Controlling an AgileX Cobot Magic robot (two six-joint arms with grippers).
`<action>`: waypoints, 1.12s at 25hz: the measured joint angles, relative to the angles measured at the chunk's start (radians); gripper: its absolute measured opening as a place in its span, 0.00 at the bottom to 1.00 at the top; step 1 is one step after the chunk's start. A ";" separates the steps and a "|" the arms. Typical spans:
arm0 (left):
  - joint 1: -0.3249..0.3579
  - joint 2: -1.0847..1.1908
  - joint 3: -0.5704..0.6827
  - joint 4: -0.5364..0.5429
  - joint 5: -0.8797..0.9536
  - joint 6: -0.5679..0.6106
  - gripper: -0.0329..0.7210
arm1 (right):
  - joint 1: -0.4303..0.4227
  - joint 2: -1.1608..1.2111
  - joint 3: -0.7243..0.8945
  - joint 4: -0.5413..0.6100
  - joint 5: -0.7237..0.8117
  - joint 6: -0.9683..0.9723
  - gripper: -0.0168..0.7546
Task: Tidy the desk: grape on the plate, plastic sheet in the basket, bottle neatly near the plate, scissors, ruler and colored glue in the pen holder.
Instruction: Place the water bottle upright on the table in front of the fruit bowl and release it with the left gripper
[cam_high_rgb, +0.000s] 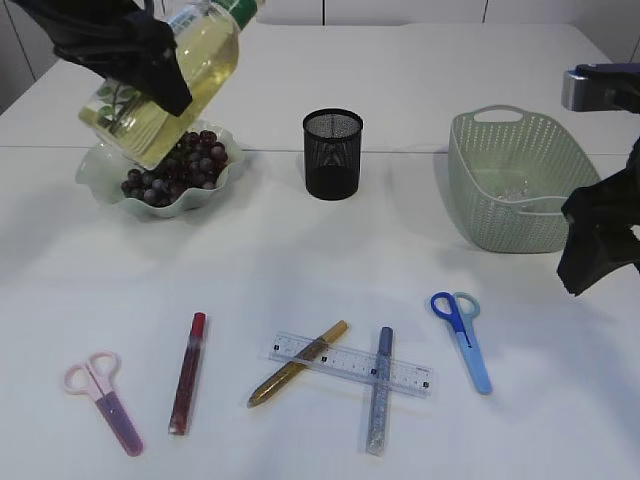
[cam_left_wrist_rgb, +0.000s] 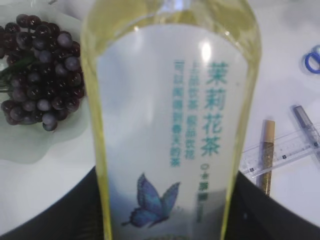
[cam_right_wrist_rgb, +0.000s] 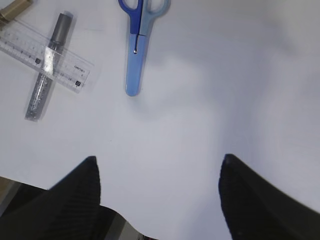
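Observation:
The bottle (cam_high_rgb: 207, 62) is slanted over the grapes on the plate, so the robot's left gripper should move back, turn the bottle upright and lower it next to the plate (cam_high_rgb: 218, 240).
My left gripper (cam_high_rgb: 130, 50) is shut on the bottle (cam_high_rgb: 170, 80), a clear one of yellow tea, and holds it tilted in the air over the plate's left side. In the left wrist view the bottle (cam_left_wrist_rgb: 170, 115) fills the frame between the dark fingers (cam_left_wrist_rgb: 55, 215). The grapes (cam_high_rgb: 182, 165) lie on the pale green plate (cam_high_rgb: 100, 172). Blue scissors (cam_high_rgb: 462, 335), pink scissors (cam_high_rgb: 105, 400), the clear ruler (cam_high_rgb: 350, 363) and red (cam_high_rgb: 187, 372), gold (cam_high_rgb: 298, 363) and silver (cam_high_rgb: 379, 390) glue sticks lie on the table. My right gripper (cam_right_wrist_rgb: 159, 160) hangs open over bare table near the blue scissors (cam_right_wrist_rgb: 136, 45).
The black mesh pen holder (cam_high_rgb: 332, 155) stands in the middle at the back. The green basket (cam_high_rgb: 470, 180) sits at the back right, beside my right arm; something clear glints on its floor. The ruler rests across the gold and silver glue sticks.

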 joint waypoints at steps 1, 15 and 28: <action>0.000 -0.029 0.025 0.000 -0.008 0.000 0.60 | 0.000 0.000 0.000 0.000 -0.001 0.000 0.77; 0.000 -0.590 0.829 -0.013 -0.495 -0.010 0.60 | 0.000 0.000 0.000 0.000 -0.002 0.000 0.77; 0.000 -0.739 1.321 -0.150 -1.377 -0.012 0.60 | 0.000 0.000 0.000 0.000 -0.002 0.000 0.77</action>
